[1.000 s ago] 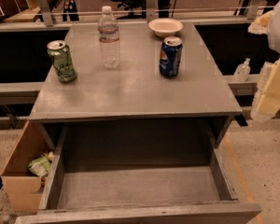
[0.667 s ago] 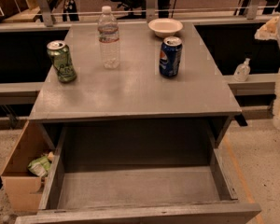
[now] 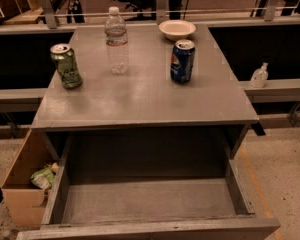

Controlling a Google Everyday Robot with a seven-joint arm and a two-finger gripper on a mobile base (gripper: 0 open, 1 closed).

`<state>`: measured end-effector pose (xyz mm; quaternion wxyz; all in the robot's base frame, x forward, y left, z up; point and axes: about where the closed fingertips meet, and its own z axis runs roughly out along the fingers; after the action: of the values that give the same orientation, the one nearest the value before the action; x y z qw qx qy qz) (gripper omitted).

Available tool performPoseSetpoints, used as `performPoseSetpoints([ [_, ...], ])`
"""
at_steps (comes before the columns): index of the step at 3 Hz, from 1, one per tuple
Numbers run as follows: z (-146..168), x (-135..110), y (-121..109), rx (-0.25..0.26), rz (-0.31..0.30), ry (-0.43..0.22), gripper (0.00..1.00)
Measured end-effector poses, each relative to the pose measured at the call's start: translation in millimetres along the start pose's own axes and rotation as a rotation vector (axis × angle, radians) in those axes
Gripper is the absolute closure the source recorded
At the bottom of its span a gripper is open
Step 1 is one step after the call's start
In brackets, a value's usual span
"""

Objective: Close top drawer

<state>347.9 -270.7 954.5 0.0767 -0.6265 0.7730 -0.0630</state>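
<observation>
I expect the top drawer (image 3: 150, 229) to slide straight in all the way when I push its front, because both sides (image 3: 237, 188) run back under the cabinet top.
The top drawer (image 3: 149, 228) is a wide grey wooden drawer. It stands pulled far out of the grey cabinet (image 3: 145, 101) toward the camera. Its inside is bare and its front board runs along the bottom edge of the camera view. The knob on its front face is hidden. My gripper is not in view, and no part of the arm reaches over the drawer or the cabinet.
On the cabinet top stand a green can (image 3: 66, 65), a clear water bottle (image 3: 117, 40), a blue can (image 3: 182, 60) and a white bowl (image 3: 177, 29). A tan cardboard box (image 3: 24, 186) sits on the floor at the drawer's left. A small bottle (image 3: 259, 75) stands on the right ledge.
The white arm that showed at the right edge has moved out of view to the right. The drawer and the things on the cabinet have not moved.
</observation>
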Motion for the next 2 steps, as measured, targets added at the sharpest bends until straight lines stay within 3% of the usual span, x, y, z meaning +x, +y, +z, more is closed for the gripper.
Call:
performPoseSetpoints([
  [1,15,9,44,-0.029,0.067,-0.036,0.00],
  [2,20,7,71,-0.014,0.081,-0.058,0.18],
])
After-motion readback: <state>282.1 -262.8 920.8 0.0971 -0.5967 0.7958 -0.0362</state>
